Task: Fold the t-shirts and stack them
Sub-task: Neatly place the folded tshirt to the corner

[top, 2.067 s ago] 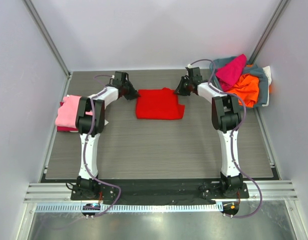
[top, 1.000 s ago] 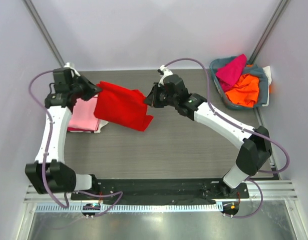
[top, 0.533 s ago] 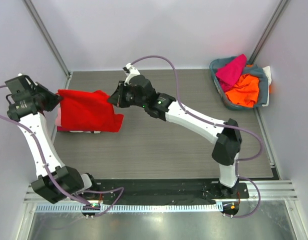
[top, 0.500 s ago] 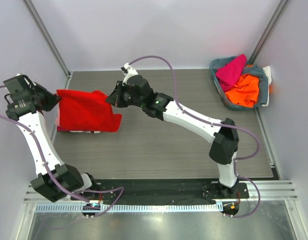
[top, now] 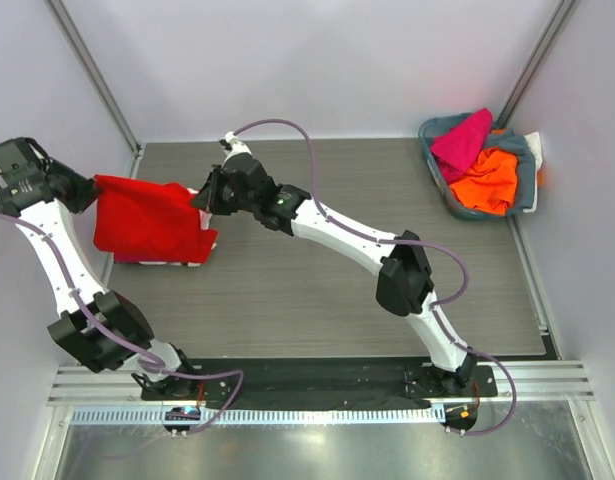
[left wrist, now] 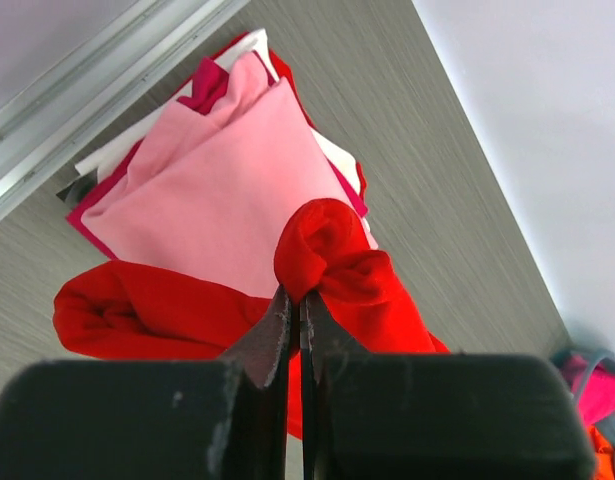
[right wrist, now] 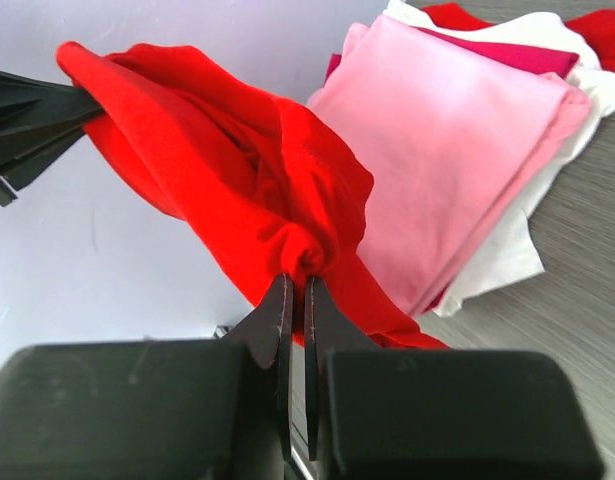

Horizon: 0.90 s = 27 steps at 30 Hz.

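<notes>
The red t-shirt's lower edge [top: 155, 257] meets the near edge of the stack, so my left gripper should go on lowering the held corner toward the pink t-shirt [left wrist: 222, 190] and then let it drop onto the stack.
A folded bright red t-shirt [top: 147, 218] hangs between both grippers above the stack at the table's far left. My left gripper [top: 84, 189] is shut on its left corner [left wrist: 317, 250], my right gripper [top: 200, 197] is shut on its right corner [right wrist: 302, 255]. Below it lies a stack of folded t-shirts with a pink one [left wrist: 212, 190] on top of magenta and white ones [right wrist: 442, 150]. In the top view the red cloth hides most of that stack [top: 157, 262].
A grey-blue basket [top: 522, 195] at the back right holds loose magenta [top: 462, 140] and orange [top: 484, 178] shirts. A metal rail [top: 115, 250] edges the table on the left, close to the white side wall.
Both arms have carried the red t-shirt from the middle of the table leftwards, until it hangs over the pink stack. Both grips have stayed shut on it.
</notes>
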### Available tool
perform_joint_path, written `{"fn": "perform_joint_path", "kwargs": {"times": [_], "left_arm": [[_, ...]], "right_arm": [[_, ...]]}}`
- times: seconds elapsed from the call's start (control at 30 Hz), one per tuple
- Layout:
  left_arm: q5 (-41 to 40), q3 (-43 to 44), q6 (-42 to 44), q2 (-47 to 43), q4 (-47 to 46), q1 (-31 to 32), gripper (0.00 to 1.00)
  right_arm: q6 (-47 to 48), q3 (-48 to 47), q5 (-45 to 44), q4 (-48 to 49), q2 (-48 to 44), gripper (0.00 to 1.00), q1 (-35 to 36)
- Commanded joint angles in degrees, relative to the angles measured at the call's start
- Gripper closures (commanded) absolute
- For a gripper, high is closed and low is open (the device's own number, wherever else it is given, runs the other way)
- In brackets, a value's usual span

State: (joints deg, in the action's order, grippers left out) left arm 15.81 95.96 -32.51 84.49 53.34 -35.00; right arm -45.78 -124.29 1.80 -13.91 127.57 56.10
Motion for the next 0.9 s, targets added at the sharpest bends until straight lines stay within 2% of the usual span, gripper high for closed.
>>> {"fn": "perform_joint_path", "kwargs": {"times": [0.0,0.17,0.87], "left_arm": [[-0.7,2.7,-0.2,2.1,-3.4,-1.0,1.00],[-0.5,3.1,-1.6,4.5,-5.6,-1.2,1.00],[2.5,2.6,-9.0,15.0,-16.1,-1.2,1.00]], "right_arm": [[-2.6,-6.5,0.2,1.3,2.3,0.99,0.3],[-3.3,-11.9,-0.7,0.9,6.5,0.99,0.3],[-8.0,-18.2,0.2,3.6,15.7,0.99,-4.0]]}}
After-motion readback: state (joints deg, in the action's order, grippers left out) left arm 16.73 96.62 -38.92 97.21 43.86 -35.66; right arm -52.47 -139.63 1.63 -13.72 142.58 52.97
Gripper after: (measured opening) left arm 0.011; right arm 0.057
